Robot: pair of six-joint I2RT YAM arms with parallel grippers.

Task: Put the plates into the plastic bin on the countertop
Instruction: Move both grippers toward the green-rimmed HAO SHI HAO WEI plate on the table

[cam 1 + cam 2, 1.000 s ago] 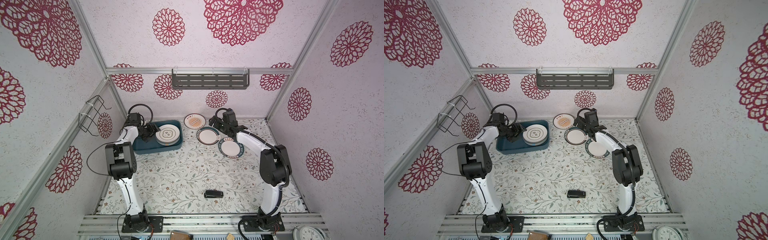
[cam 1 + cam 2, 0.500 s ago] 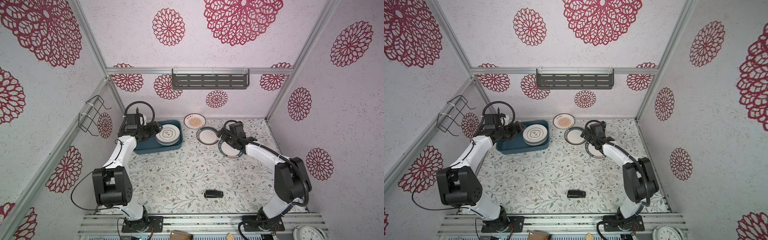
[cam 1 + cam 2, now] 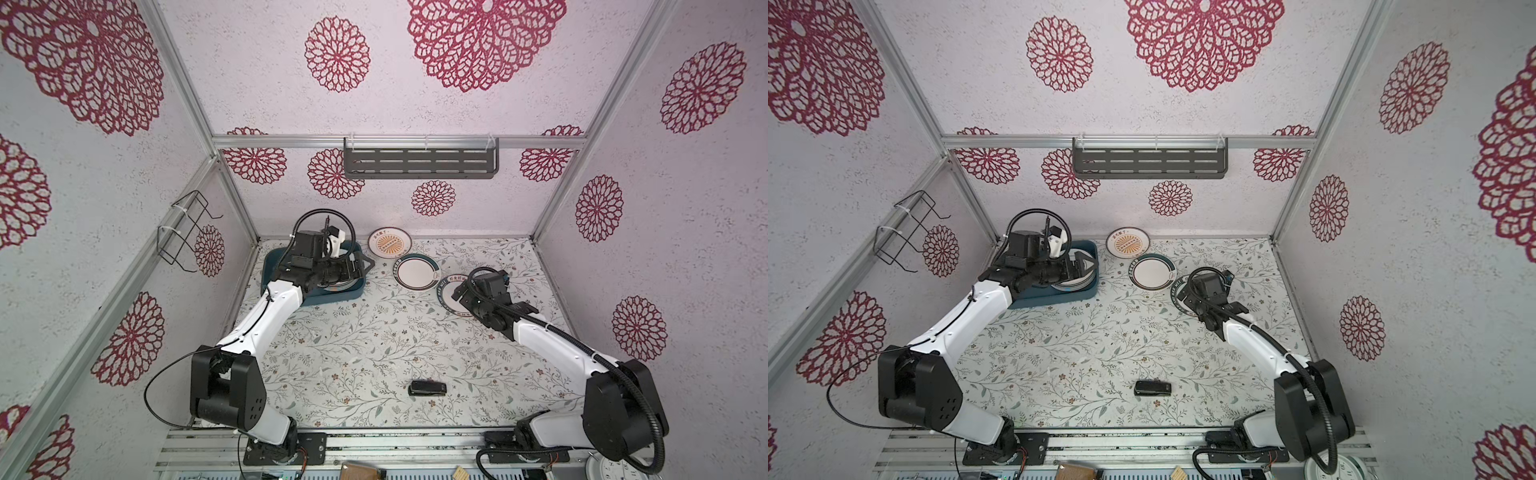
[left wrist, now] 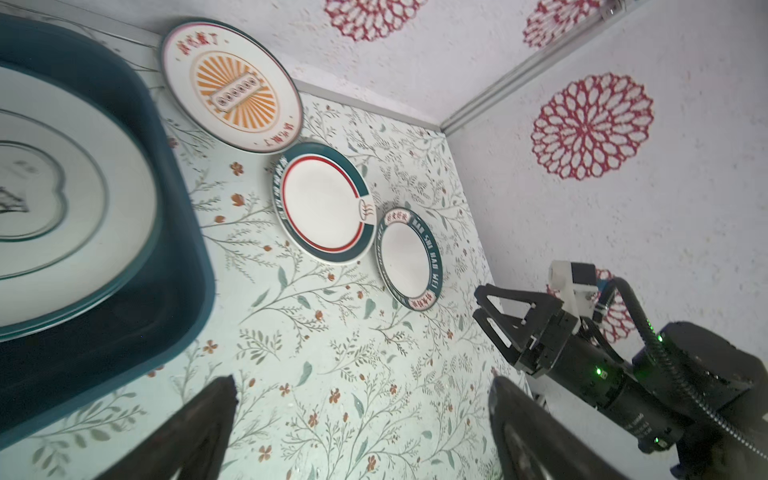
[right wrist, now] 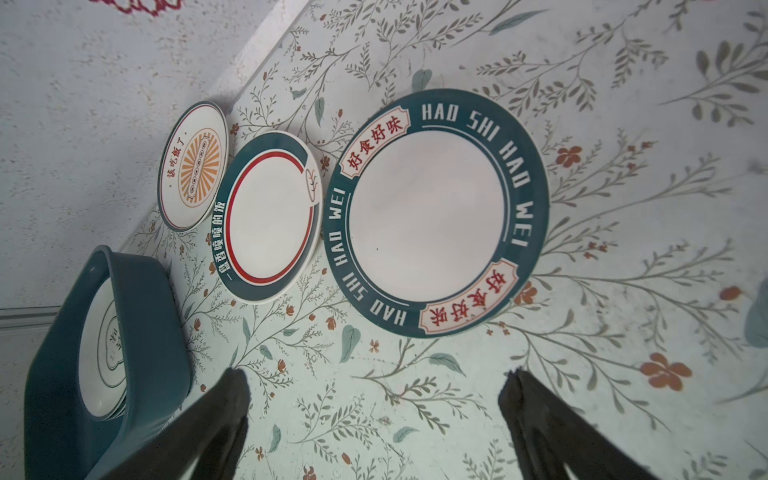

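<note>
The teal lettered plate (image 3: 449,295) is far away from my left gripper, so my right gripper should reach behind the plate's back rim (image 3: 459,277) and push the plate toward my left gripper.
A stack of white plates (image 4: 62,199) lies in the dark teal plastic bin (image 3: 332,296) at the back left of the countertop (image 3: 374,345). My left gripper (image 3: 365,266) hovers above that stack, open and empty. Three more plates lie in a row on the countertop: an orange sunburst one (image 3: 389,243), a teal-rimmed one with a red ring (image 3: 417,271), and a teal lettered one (image 5: 432,212). My right gripper (image 5: 374,378) hangs open and empty just short of the lettered plate, hiding part of it in both top views.
A small black object (image 3: 427,388) lies near the front of the countertop. A grey slotted shelf (image 3: 419,163) hangs on the back wall and a wire rack (image 3: 183,232) on the left wall. A white clock face (image 3: 1341,469) sits at the front right edge.
My left gripper has opened wider and moved right over the stack in the bin. My right gripper has drawn back from the far plates toward the lettered plate, still open.
</note>
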